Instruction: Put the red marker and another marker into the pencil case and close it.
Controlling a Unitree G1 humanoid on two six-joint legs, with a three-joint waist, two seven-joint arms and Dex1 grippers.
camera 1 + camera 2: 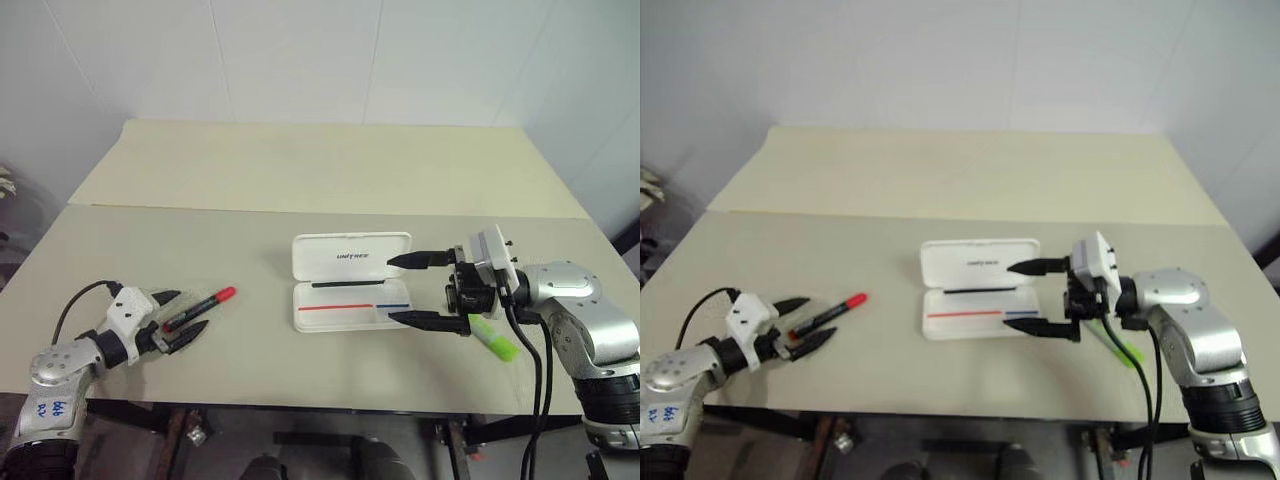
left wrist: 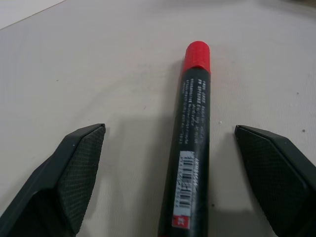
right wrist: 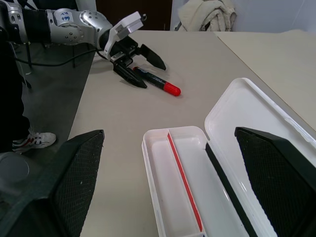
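The red marker [image 1: 199, 310] will lie flat in the clear space [image 1: 345, 295] behind the red stripe when I lower it in, because that space runs the length of the tray.
The red marker [image 1: 203, 306], a black barrel with a red cap, lies on the table at the left. My left gripper [image 1: 185, 318] is open around its rear end, one finger on each side, and in the left wrist view the red marker [image 2: 192, 148] lies between the fingers [image 2: 74, 168] without touching them. The white pencil case [image 1: 350, 258] lies open mid-table, lid back, tray [image 3: 163, 197] showing a red stripe. My right gripper [image 1: 391, 290] hovers open at the case's right end, holding nothing. The lime-green marker [image 1: 496, 340] lies on the table just right of it.
The table is two cream boards with a seam [image 1: 200, 208] across it. Its front edge [image 1: 300, 405] runs close below both grippers. In the right wrist view a person's shoe [image 3: 37, 140] shows on the floor beside the table, and cloth [image 3: 207, 14] lies beyond it.
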